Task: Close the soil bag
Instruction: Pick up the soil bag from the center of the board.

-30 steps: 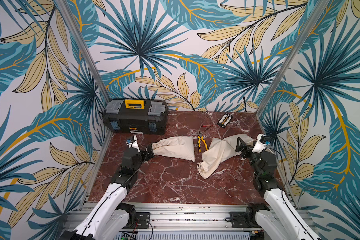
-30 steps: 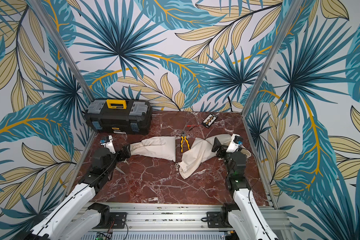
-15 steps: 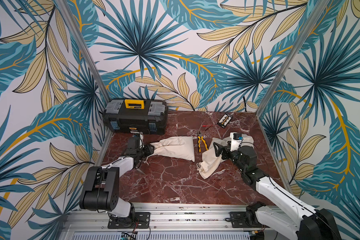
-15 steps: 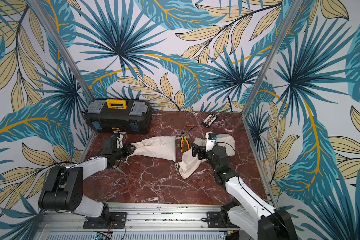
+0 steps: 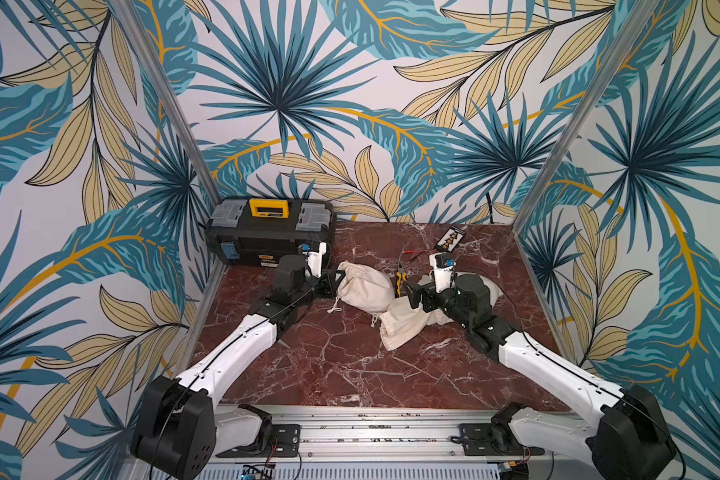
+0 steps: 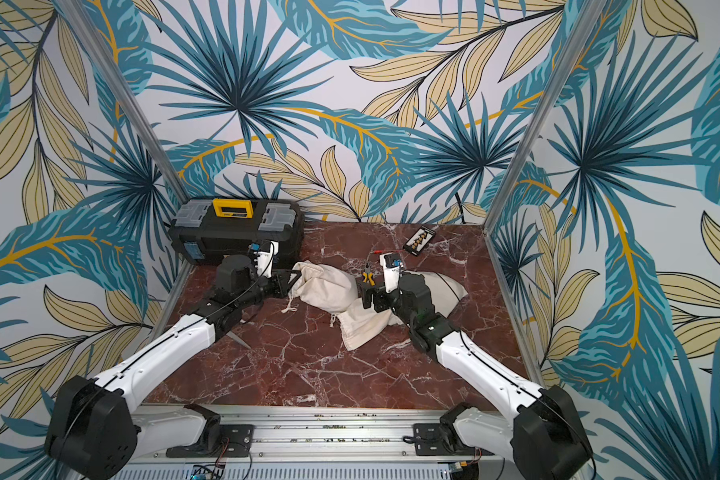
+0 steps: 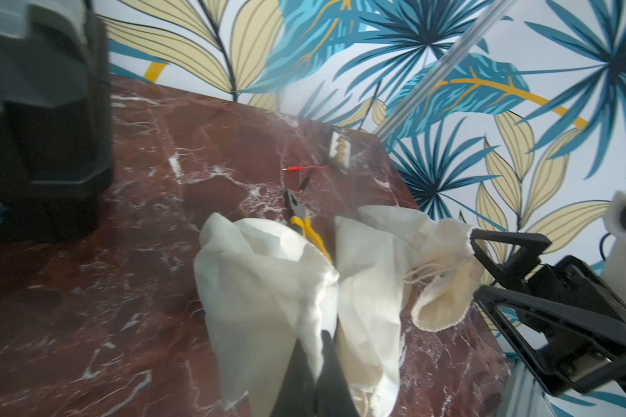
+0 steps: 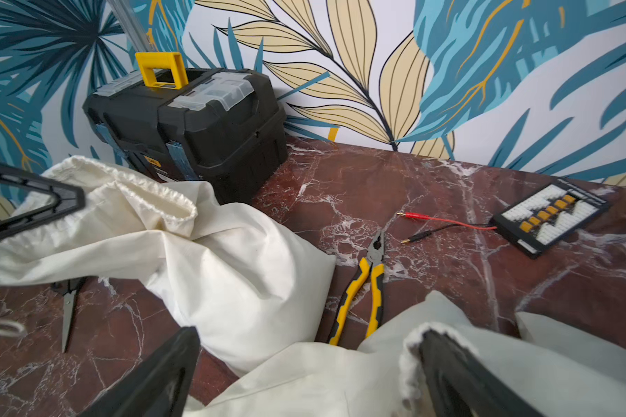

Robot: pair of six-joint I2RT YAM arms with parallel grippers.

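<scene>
The drawstring hangs loose by my left gripper while my right gripper is at the other bag's hem, so my right gripper should grab that drawstring and pull it.
Two cream drawstring bags lie side by side mid-table; I cannot tell which one is the soil bag. The left bag has its frilled mouth toward the toolbox. My left gripper is shut on a fold of its cloth near that mouth. The right bag runs under my right arm, with its gathered mouth in the left wrist view. My right gripper stands open over it, and one finger is against a frilled hem.
A black toolbox with a yellow handle stands at the back left, close behind my left wrist. Yellow pliers lie between the bags. Scissors lie by my left forearm. A black connector board with red and black leads sits at the back.
My left gripper closed on the left bag's cloth after reaching to its mouth. My right arm stretched out and brought its open gripper leftward over the right bag.
</scene>
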